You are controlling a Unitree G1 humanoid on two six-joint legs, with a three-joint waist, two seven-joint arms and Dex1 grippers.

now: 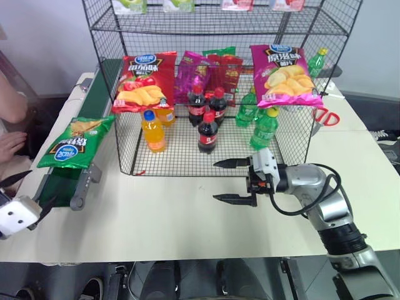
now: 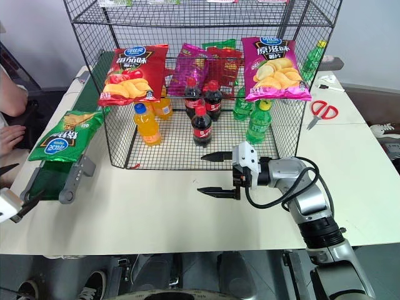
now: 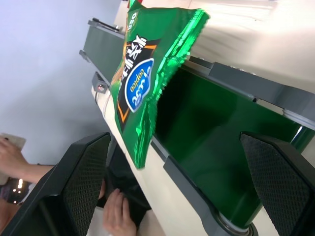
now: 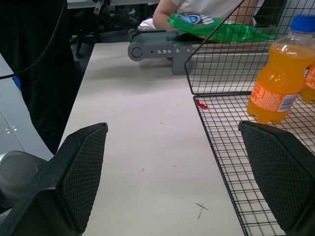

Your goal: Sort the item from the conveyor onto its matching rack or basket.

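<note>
The green chip bag (image 1: 77,144) will stay stretched out almost level when I lift it by one end, because the overhanging corner (image 1: 45,162) sticks straight out.
A glossy green chip bag (image 1: 76,142) with a round blue logo lies on the dark green conveyor (image 1: 59,182) at the table's left edge, overhanging the belt's left side. My left gripper (image 1: 28,191) is open, low at the left, just short of the conveyor's near end and pointing along it toward the bag (image 3: 147,83). The tall black wire rack (image 1: 187,173) stands mid-table. My right gripper (image 1: 215,181) is open and empty, pointing left just in front of the rack's lower front edge.
A red chip bag (image 1: 144,81) and a magenta chip bag (image 1: 284,75) hang on the rack's front. Cola bottles (image 1: 207,131), orange bottles (image 1: 153,132) and green bottles (image 1: 264,128) stand inside. Red scissors (image 1: 325,117) lie at the right. A person's hand (image 1: 9,145) rests left of the conveyor.
</note>
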